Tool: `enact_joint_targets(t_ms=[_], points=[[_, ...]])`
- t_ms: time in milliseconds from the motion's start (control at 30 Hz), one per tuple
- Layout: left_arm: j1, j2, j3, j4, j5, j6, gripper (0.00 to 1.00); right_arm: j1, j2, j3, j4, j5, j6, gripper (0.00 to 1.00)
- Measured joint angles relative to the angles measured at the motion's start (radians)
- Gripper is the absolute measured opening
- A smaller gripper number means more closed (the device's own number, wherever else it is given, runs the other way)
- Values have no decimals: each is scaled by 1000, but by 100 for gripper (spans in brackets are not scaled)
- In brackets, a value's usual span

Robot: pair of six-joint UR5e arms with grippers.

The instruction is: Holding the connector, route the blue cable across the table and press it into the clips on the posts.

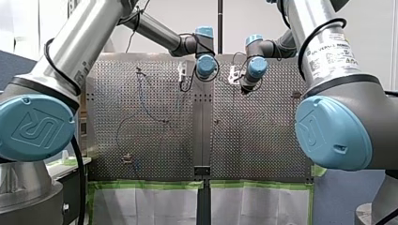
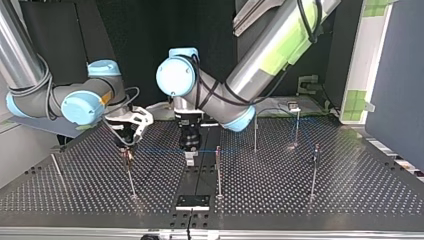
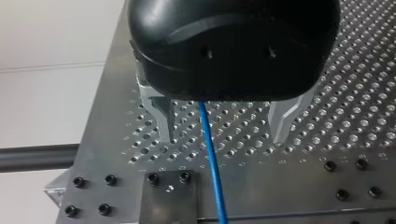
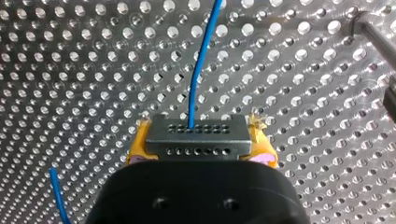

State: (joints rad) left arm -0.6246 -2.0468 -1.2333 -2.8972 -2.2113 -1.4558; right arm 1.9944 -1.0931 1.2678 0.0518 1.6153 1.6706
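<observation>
The blue cable (image 4: 207, 42) comes out of the connector in a gentle curve (image 4: 193, 90), so it will stay attached and bend over in a smooth arc when I carry it.
In the right wrist view my right gripper (image 4: 200, 148) has its yellow pads shut on a grey connector (image 4: 196, 134) with rows of holes. The blue cable (image 4: 200, 70) leaves the connector over the perforated table. My left gripper (image 3: 224, 127) is open, its metal fingers (image 3: 161, 116) wide apart, and the blue cable (image 3: 211, 158) runs between them without touching either. In the top view my right gripper (image 2: 128, 144) hangs by a thin post (image 2: 130, 172), my left gripper (image 2: 190, 152) stands just beside it, and the cable (image 2: 165, 150) stretches between them.
Several thin posts stand on the perforated table (image 2: 350, 185), among them one (image 2: 218, 170) near the middle, one (image 2: 314, 172) and one (image 2: 297, 125) toward the top view's right. A black plate (image 2: 192, 201) sits at the near edge. Slack cable (image 1: 145, 105) lies at the front view's left.
</observation>
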Motion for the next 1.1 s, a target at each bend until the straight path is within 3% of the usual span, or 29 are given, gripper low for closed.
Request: enact_joint_targets(t_ms=[267,300,333,367,433,467,533,1100], points=[[0,-7,8,-5,-9,-7,100,-4,0,0,0,0,0,0],[-1,-7,8,-5,-11,-7,75,-4,0,0,0,0,0,0],[-3,-7,8,-6,-12,-7,62,-4,0,0,0,0,0,0],[-4,-6,8,-6,-13,-7,62,-4,0,0,0,0,0,0],[-7,-7,8,-7,-14,-6,29,-4,-1,0,0,0,0,0],[-8,-7,8,-8,-15,-6,29,-4,-1,0,0,0,0,0],[-9,-7,9,-9,-15,-6,3,-5,-1,-1,0,0,0,0],[-16,-6,-11,-22,-54,-27,0,-4,-2,-2,0,0,0,0]])
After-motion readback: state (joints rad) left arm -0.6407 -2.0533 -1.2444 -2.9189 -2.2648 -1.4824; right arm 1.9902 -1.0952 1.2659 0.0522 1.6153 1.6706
